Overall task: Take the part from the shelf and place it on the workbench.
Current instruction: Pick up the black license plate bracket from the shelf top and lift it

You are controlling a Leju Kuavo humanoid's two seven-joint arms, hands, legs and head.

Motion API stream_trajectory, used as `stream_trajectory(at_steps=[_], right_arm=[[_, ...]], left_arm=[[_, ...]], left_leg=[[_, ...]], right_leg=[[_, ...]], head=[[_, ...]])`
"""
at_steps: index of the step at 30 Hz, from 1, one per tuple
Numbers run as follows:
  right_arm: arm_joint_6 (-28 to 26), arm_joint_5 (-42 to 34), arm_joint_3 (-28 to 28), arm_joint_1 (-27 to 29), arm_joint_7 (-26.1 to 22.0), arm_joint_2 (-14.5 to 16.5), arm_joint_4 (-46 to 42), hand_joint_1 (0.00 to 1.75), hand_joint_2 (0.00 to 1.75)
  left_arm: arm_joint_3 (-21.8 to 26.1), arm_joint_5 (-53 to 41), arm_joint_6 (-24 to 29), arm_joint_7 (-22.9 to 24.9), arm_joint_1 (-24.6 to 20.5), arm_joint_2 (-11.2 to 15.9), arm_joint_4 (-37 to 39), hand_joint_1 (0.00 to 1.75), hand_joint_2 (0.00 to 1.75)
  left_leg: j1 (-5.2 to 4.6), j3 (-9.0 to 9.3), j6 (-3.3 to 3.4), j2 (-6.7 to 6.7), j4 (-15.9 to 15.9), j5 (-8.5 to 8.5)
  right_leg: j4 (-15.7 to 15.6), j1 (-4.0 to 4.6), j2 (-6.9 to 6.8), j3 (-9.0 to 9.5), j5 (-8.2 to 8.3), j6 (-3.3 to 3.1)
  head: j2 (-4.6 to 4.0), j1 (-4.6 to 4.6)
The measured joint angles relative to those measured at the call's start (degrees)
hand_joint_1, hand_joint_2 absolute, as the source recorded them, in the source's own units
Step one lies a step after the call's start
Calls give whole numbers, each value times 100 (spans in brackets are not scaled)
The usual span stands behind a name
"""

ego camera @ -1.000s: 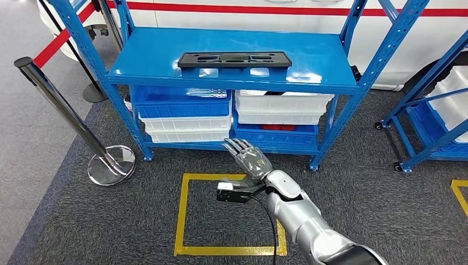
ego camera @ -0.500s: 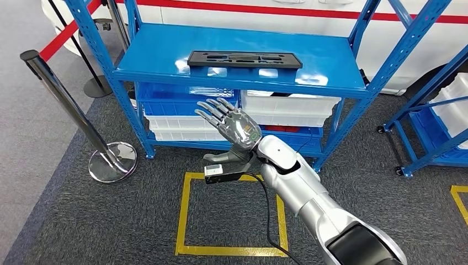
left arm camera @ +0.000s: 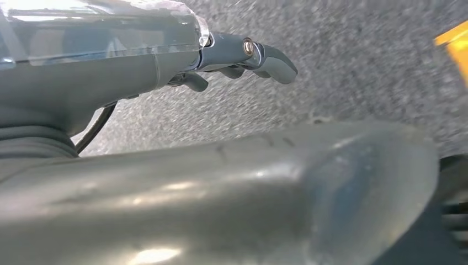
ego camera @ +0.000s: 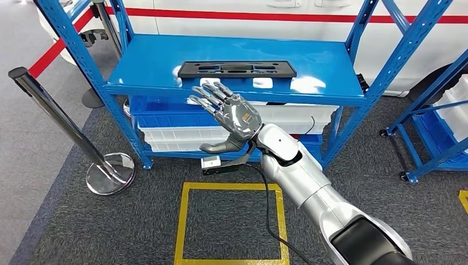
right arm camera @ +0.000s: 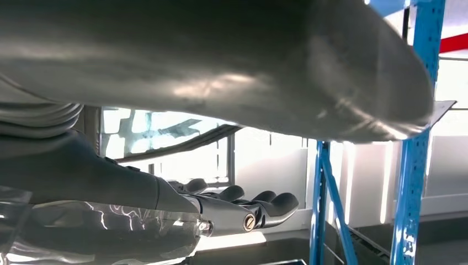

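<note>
A straight raised rim (ego camera: 237,75) runs around the long black part (ego camera: 237,69). The part will therefore stay stiff from end to end when I lift it by one of its long edges.
A long flat black part (ego camera: 236,69) with several slots lies on the top board of the blue shelf (ego camera: 331,72), towards its front. My right hand (ego camera: 232,116) is raised in front of the shelf's front edge, just below and left of the part's middle, fingers spread and holding nothing. It does not touch the part. In the right wrist view the right hand (right arm camera: 237,212) stretches out beside a blue shelf upright (right arm camera: 411,165). In the left wrist view my left hand (left arm camera: 243,55) hangs over grey carpet, fingers slightly bent, with nothing in it.
Blue and white bins (ego camera: 176,118) fill the lower shelf level. A chrome stanchion (ego camera: 52,113) with a round base (ego camera: 110,174) stands left of the shelf. A yellow taped square (ego camera: 179,226) marks the carpet. Another blue rack (ego camera: 436,118) stands at the right.
My right arm has lifted the hand from low over the floor marking up to the shelf's front edge, close under the part. The camera has shifted slightly.
</note>
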Motion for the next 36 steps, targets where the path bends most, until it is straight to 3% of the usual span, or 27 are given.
stream_trajectory(at_steps=[2, 4, 6, 8, 10, 12, 13, 14, 16, 17, 18, 20, 22, 24, 26, 27, 28, 29, 30, 32, 33, 34, 36], right_arm=[[-1, 4, 11, 2, 6, -1, -30, 0, 0], [0, 7, 22, 11, 10, -5, -65, 0, 0], [-3, 3, 29, 19, 9, -10, -104, 0, 0], [-16, -6, 31, 30, 4, -24, -122, 0, 0], [-29, -14, 38, 82, -2, -49, -121, 0, 0], [-33, -16, 48, 148, -4, -70, -120, 0, 0], [-33, -16, 51, 168, -4, -78, -120, 0, 0], [-33, -16, 53, 178, -4, -83, -120, 0, 0], [-33, -19, 54, 186, -4, -102, -114, 0, 0], [-33, -19, 56, 191, -5, -111, -113, 0, 0], [-34, -20, 58, 194, -7, -117, -120, 0, 0], [-36, -21, 61, 161, -11, -113, -147, 0, 0], [-36, -23, 61, 97, -12, -98, -175, 0, 0], [-29, -20, 63, 76, -11, -80, -186, 0, 0], [-26, -15, 67, 92, -13, -66, -182, 0, 0], [-27, -14, 68, 99, -16, -58, -177, 0, 0], [-30, -14, 70, 102, -21, -51, -169, 0, 0], [-31, -14, 70, 102, -27, -44, -158, 0, 0], [-31, -14, 72, 105, -37, -36, -146, 0, 0], [-30, -15, 83, 120, -55, -17, -106, 0, 0], [-27, -15, 92, 129, -63, -7, -89, 0, 0], [-26, -15, 101, 130, -68, 0, -76, 0, 0], [-27, -18, 108, 98, -73, 16, -73, 0, 0]], left_arm=[[4, -7, 1, 0, 0, 1, -2, 0, 0], [6, -19, 2, 2, -5, 4, -5, 0, 0], [7, -28, 4, 5, 2, 8, -9, 0, 0], [7, -32, 1, 11, 9, 9, -10, 0, 0], [8, -26, -2, 19, 16, 8, -10, 0, 0], [9, -12, -2, 28, 34, 9, -10, 0, 0], [9, -5, -1, 32, 41, 9, -10, 0, 0], [9, -1, -1, 34, 43, 10, -10, 0, 0], [10, 2, -2, 35, 48, 8, -9, 0, 0], [10, 2, -2, 35, 45, 7, -9, 0, 0], [11, 2, -2, 35, 42, 5, -10, 0, 0], [11, 2, -1, 35, 17, 5, -14, 0, 0], [11, 2, 2, 35, -3, 4, -16, 0, 0], [11, 3, 6, 35, -13, 3, -17, 0, 0], [11, 4, 12, 37, 1, 4, -17, 0, 0], [11, 5, 19, 42, 15, 6, -17, 0, 0], [11, 5, 26, 48, 30, 9, -17, 0, 0], [11, 6, 33, 54, 42, 13, -17, 0, 0], [11, 7, 39, 59, 52, 16, -17, 0, 0], [15, 6, 45, 66, 78, 21, -17, 0, 0], [16, 5, 49, 69, 85, 22, -17, 0, 0], [18, 4, 55, 73, 88, 23, -18, 0, 0], [19, 3, 69, 73, 79, 17, -20, 0, 0]], left_leg=[[-23, 238, 57, 6, -528, 138], [-43, 321, 140, -3, -666, 10], [-30, 399, 214, -12, -731, -57], [-13, 541, 256, -19, -817, -123], [-14, 685, 272, -31, -859, -224], [-16, 860, 271, -54, -865, -361], [-18, 971, 267, -66, -865, -442], [-21, 1091, 258, -74, -866, -529], [-30, 1295, 227, -91, -868, -710], [-34, 1367, 199, -100, -872, -801], [-36, 1447, 169, -109, -866, -866], [-32, 1563, 101, -113, -813, -912], [-16, 1465, 57, -91, -456, -858], [-2, 1043, 29, -70, 246, -948], [0, 528, 4, -65, 806, -1310], [0, 337, 0, -63, 886, -1491], [-2, 215, 4, -61, 803, -1568], [-7, 157, 16, -56, 576, -1472], [-18, 140, 36, -45, 238, -1160], [-52, 131, 92, -21, -435, -265], [-68, 134, 122, -16, -621, 43], [-75, 138, 152, -17, -703, 172], [-61, 226, 211, -23, -731, 120]], right_leg=[[-2, 15, 1, 93, -115, 62], [14, 26, 1, 101, -134, 133], [246, 18, 2, -16, -57, 196], [855, 6, 8, -410, -37, 233], [1519, -1, 10, -954, -266, 246], [1733, -14, 10, -1331, -483, 258], [1588, -22, 10, -1402, -432, 262], [1298, -27, 9, -1405, -232, 259], [527, -17, 8, -1338, 539, 217], [267, 3, 8, -1311, 841, 184], [115, 26, 10, -1290, 1025, 150], [86, 51, 17, -1198, 968, 74], [64, 41, 24, -1032, 861, -8], [49, 33, 27, -864, 732, -63], [49, 36, 32, -699, 577, -81], [49, 37, 37, -601, 493, -82], [49, 37, 43, -494, 405, -79], [49, 36, 46, -380, 316, -73], [49, 35, 45, -271, 223, -62], [70, 50, 52, -106, 48, -20], [70, 58, 59, -53, -25, 10], [89, 66, 68, -22, -65, 42], [152, 61, 72, -7, -81, 98]], head=[[0, 1], [0, 2], [0, 4], [0, 6], [0, 7], [0, 7], [0, 7], [0, 7], [0, 8], [0, 8], [0, 7], [0, 6], [0, 6], [0, 5], [0, 4], [0, 4], [0, 4], [0, 5], [0, 5], [0, 7], [0, 6], [0, 8], [0, 8]])
